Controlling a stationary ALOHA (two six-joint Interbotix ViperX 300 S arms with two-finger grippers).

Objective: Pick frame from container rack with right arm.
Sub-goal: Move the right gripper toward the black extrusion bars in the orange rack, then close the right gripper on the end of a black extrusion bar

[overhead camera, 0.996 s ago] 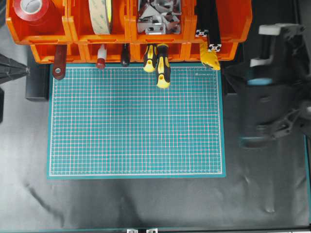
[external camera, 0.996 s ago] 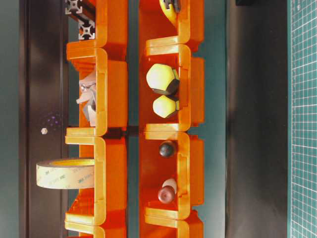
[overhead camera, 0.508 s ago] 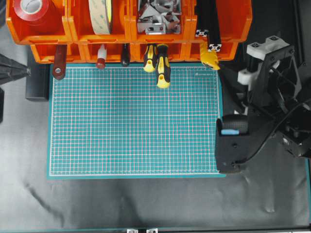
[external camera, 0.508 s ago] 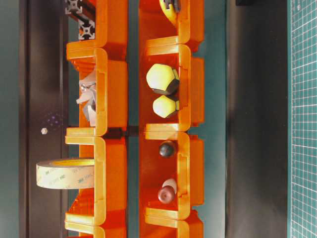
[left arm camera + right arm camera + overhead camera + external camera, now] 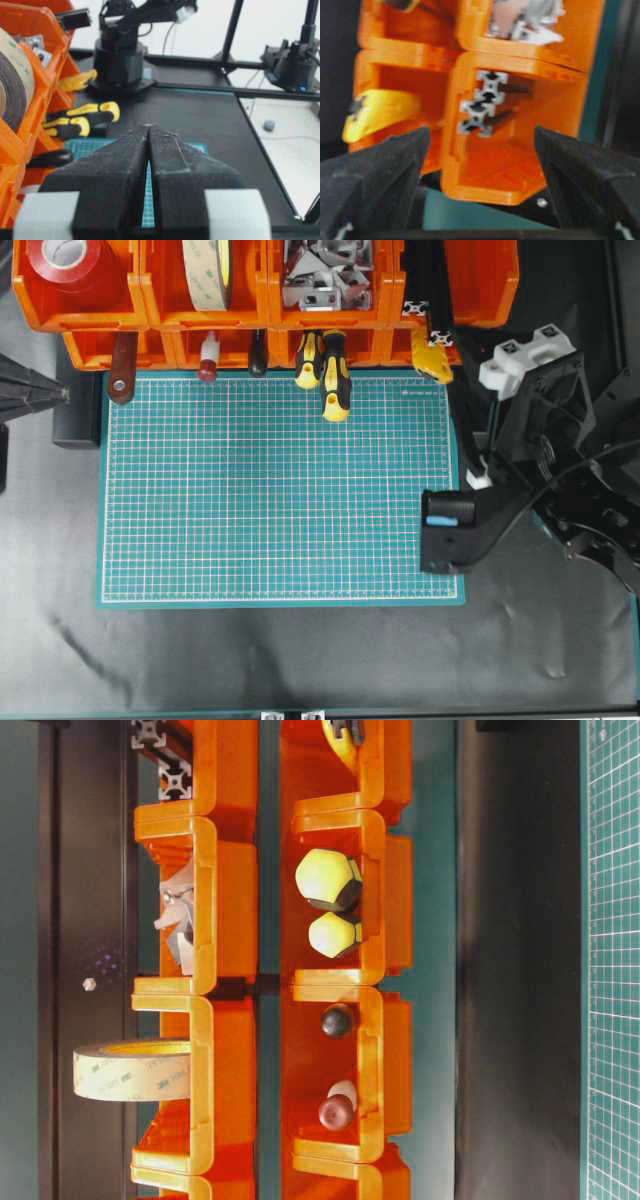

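Note:
The frame end (image 5: 477, 118) farther from the metal brackets juts toward the gap of my open fingers, so my right gripper keeps advancing until they are on either side of that frame end.
Two frame bars (image 5: 425, 285) lie side by side in the top right bin of the orange container rack (image 5: 255, 312), their silvery slotted ends (image 5: 477, 120) facing out. My right gripper (image 5: 480, 132) hangs in front of that bin, open wide, nothing between its black fingers (image 5: 385, 175). Seen from overhead, the right gripper (image 5: 495, 352) sits just off the rack's right end, apart from the frames. At table level the frame ends (image 5: 174, 780) show at the rack's (image 5: 225, 920) top. My left gripper (image 5: 149, 127) is shut and empty at the left table edge (image 5: 45, 392).
Yellow-and-black screwdrivers (image 5: 330, 370) and a yellow handle (image 5: 432, 358) stick out of the lower bins over the green mat (image 5: 280, 490). Tape rolls (image 5: 208, 270), red tape (image 5: 65, 258) and metal brackets (image 5: 325, 278) fill the other upper bins. The right arm's black box (image 5: 450, 532) overhangs the mat's right edge.
The right arm has swung in from the right. Its black box moved left and down over the mat's edge, its white gripper parts moved toward the rack, and the jaws opened. The left arm is still.

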